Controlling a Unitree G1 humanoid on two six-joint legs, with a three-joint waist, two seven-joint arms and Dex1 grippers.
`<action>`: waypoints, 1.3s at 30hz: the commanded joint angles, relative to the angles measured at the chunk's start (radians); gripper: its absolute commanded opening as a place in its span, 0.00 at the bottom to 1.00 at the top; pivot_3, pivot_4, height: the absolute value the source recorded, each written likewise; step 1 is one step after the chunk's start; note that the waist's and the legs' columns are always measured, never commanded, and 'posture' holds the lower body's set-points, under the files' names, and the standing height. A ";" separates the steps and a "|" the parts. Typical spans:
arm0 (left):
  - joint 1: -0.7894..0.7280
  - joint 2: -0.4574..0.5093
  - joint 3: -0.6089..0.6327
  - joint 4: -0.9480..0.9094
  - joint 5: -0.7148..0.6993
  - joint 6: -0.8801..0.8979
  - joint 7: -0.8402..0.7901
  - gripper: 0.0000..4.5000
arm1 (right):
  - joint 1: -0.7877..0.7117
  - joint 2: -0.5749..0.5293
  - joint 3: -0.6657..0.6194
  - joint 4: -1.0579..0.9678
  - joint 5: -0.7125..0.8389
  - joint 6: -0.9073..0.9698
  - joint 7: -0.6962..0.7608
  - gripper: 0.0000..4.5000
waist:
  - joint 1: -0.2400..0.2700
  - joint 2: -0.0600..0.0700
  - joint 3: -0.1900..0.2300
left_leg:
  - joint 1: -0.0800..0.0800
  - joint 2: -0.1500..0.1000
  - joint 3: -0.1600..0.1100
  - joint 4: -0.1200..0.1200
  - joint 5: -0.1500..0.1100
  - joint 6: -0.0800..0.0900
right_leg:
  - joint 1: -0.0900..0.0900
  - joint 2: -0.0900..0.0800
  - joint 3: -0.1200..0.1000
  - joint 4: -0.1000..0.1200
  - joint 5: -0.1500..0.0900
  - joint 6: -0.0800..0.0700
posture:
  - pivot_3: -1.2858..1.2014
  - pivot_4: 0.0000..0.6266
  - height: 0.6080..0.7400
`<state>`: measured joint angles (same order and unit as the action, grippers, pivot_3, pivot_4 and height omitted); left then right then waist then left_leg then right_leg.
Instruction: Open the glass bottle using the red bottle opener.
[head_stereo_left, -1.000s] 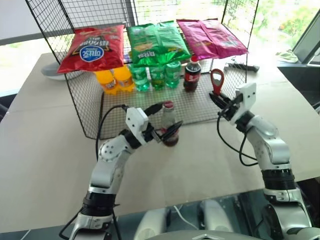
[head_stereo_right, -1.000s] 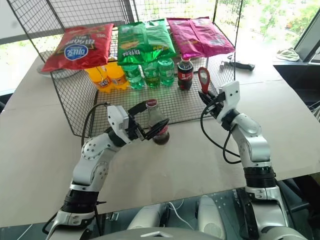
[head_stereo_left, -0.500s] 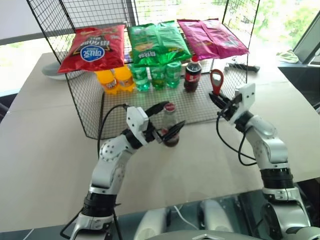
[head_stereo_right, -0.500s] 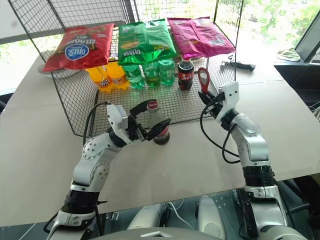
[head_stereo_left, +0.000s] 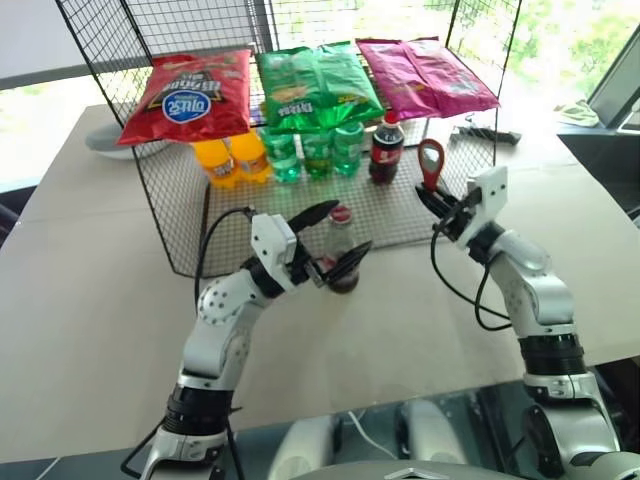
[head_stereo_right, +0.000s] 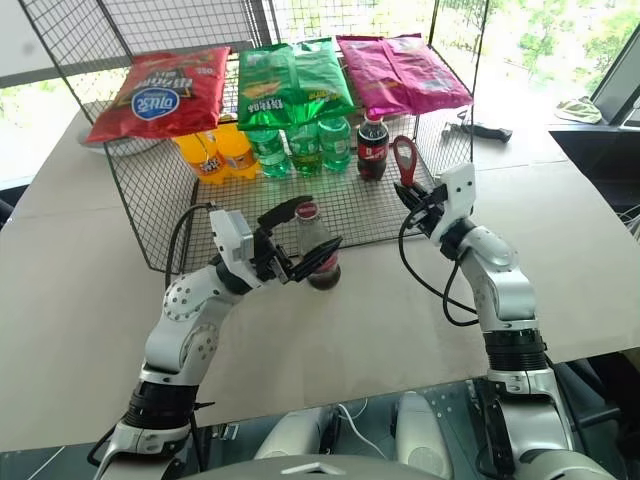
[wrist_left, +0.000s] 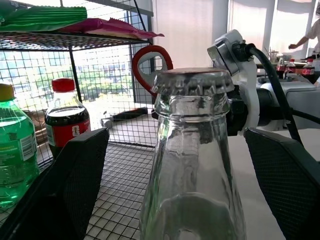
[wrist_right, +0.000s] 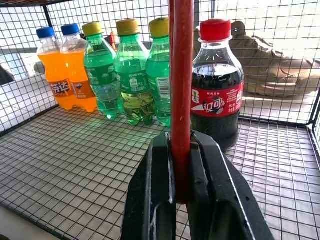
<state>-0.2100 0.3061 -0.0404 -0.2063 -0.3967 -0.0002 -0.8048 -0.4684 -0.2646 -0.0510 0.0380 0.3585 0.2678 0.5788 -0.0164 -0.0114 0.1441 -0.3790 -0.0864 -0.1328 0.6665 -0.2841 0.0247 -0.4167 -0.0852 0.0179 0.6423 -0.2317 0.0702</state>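
Observation:
I expect the cap (head_stereo_left: 340, 214) to pop off whole and fall beside the bottle when I pry, as the crown cap's crimped edge (wrist_left: 193, 90) extends over the bottle's glass neck.
The glass bottle (head_stereo_left: 341, 252) stands upright on the table at the front edge of the wire rack, with its crown cap (wrist_left: 192, 80) on. My left gripper (head_stereo_left: 335, 240) is open. Its two black fingers (wrist_left: 75, 185) stand on either side of the bottle's body, with a gap on at least one side. To the right, my right gripper (head_stereo_left: 441, 205) is shut on the handle of the red bottle opener (head_stereo_left: 431, 160). The opener is held upright with its loop head on top, level with the bottle's cap and a hand's width away. The red handle (wrist_right: 180, 75) rises from between the shut fingers.
The wire rack (head_stereo_left: 180, 235) holds orange bottles (head_stereo_left: 228, 160), green bottles (head_stereo_left: 315, 152) and a plastic cola bottle (head_stereo_left: 385, 148) on its lower shelf. Red (head_stereo_left: 185, 95), green (head_stereo_left: 315, 85) and pink (head_stereo_left: 425, 75) snack bags lie on top. A grey dish (head_stereo_left: 105, 145) sits at the far left.

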 joint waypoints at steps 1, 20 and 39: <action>0.014 0.000 -0.005 -0.040 -0.012 -0.032 -0.013 0.99 | -0.028 0.003 -0.001 -0.018 0.002 -0.025 0.005 0.00 | 0.001 0.000 0.000 | 0.000 0.000 0.000 0.000 0.000 0.000 | 0.000 0.000 0.000 0.000 0.000 0.000 | 0.52 0.24 1.00; 0.027 0.004 -0.002 -0.033 -0.015 -0.047 -0.022 0.37 | -0.038 0.001 0.038 -0.020 -0.024 -0.052 0.035 0.00 | 0.002 0.000 0.000 | 0.000 0.000 0.000 0.000 0.000 0.000 | 0.000 0.000 0.000 0.000 0.000 0.000 | 0.52 0.24 1.00; 0.047 0.018 0.000 -0.038 -0.017 -0.041 -0.016 0.37 | 0.052 -0.072 0.289 -0.028 -0.460 -0.677 0.028 0.00 | 0.003 0.000 0.000 | 0.003 0.000 0.000 0.000 0.000 0.000 | 0.002 0.001 0.000 0.000 0.000 0.000 | 0.52 0.24 1.00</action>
<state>-0.1767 0.3146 -0.0399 -0.2275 -0.4184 -0.0378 -0.8242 -0.4061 -0.3368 0.2252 0.0028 -0.0699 -0.3448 0.6265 -0.0134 -0.0116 0.1439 -0.3761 -0.0862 -0.1325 0.6668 -0.2841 0.0245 -0.4145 -0.0842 0.0178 0.6422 -0.2317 0.0703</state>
